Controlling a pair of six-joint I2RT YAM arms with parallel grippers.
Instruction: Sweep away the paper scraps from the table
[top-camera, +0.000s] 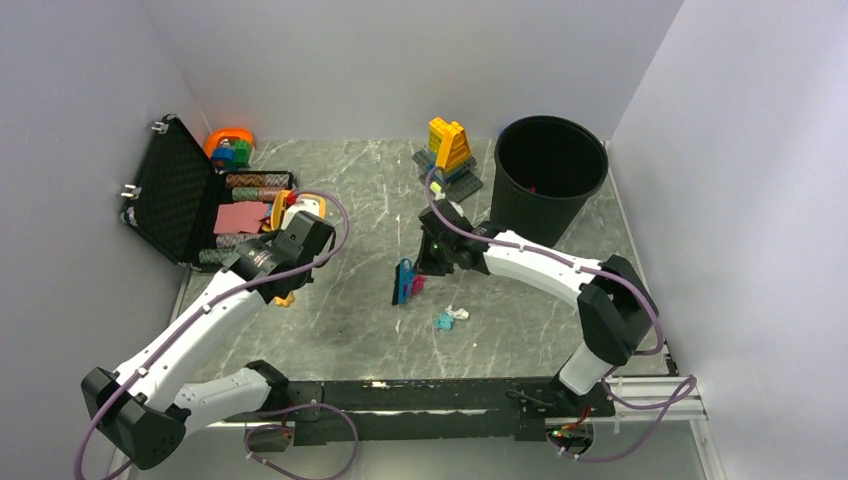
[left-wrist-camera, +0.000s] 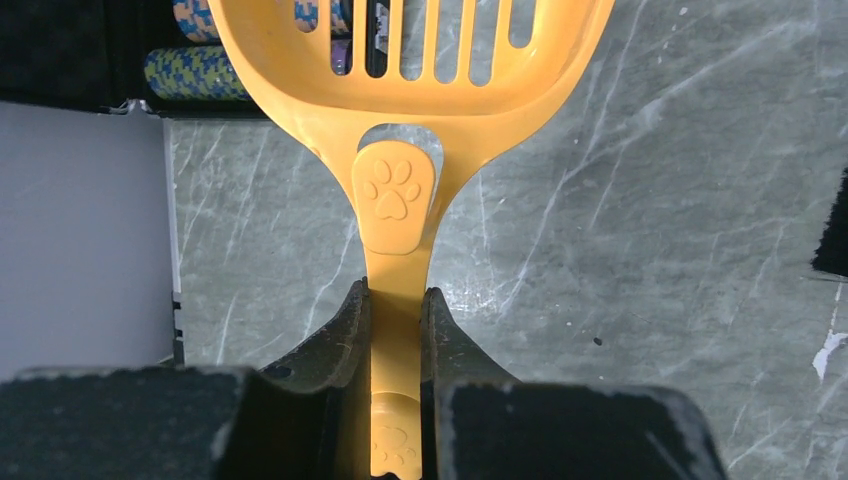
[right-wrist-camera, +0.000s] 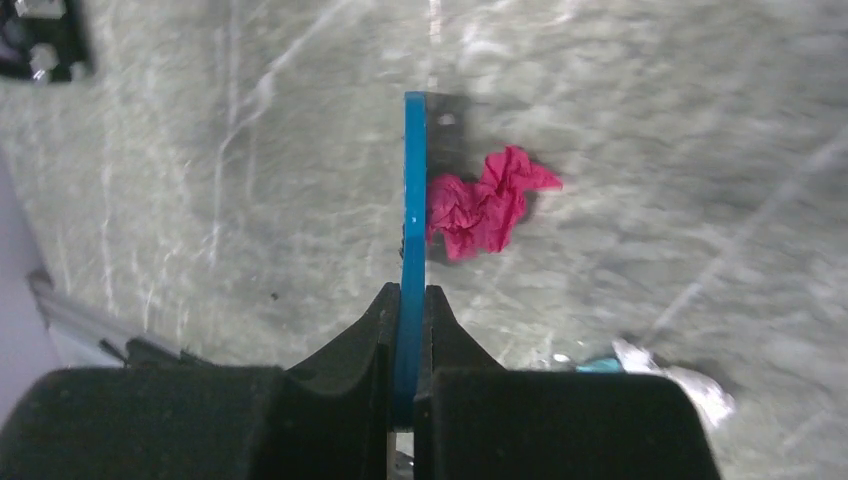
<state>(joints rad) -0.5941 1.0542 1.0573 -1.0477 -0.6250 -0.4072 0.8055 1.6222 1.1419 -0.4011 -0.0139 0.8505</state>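
Note:
The blue tool is on the scoop's side of the pink scrap (top-camera: 408, 284). Next, my right gripper moves the tool over to the bin's side (top-camera: 476, 308) and then sweeps toward the scoop.
A pink paper scrap (top-camera: 417, 285) lies mid-table, touching the right side of a blue flat brush-like tool (top-camera: 403, 282). My right gripper (top-camera: 426, 262) is shut on that blue tool (right-wrist-camera: 414, 170), which stands on edge against the pink scrap (right-wrist-camera: 485, 205). The right gripper (right-wrist-camera: 404, 295) shows it pinched between the jaws. A teal scrap (top-camera: 443, 321) and a white scrap (top-camera: 458, 312) lie nearer the front; both show in the right wrist view, teal (right-wrist-camera: 600, 365) and white (right-wrist-camera: 690, 390). My left gripper (top-camera: 283, 262) is shut on a yellow-orange slotted scoop (left-wrist-camera: 400, 90) by its handle (left-wrist-camera: 397, 300), beside the case.
A black bin (top-camera: 548, 175) stands at the back right. An open black foam-lined case (top-camera: 180, 190) with striped poker chips (top-camera: 250, 182) is at the left. A yellow-orange brick build (top-camera: 450, 145) stands at the back. The marble table (top-camera: 350, 320) has a black rail (top-camera: 420, 395) in front.

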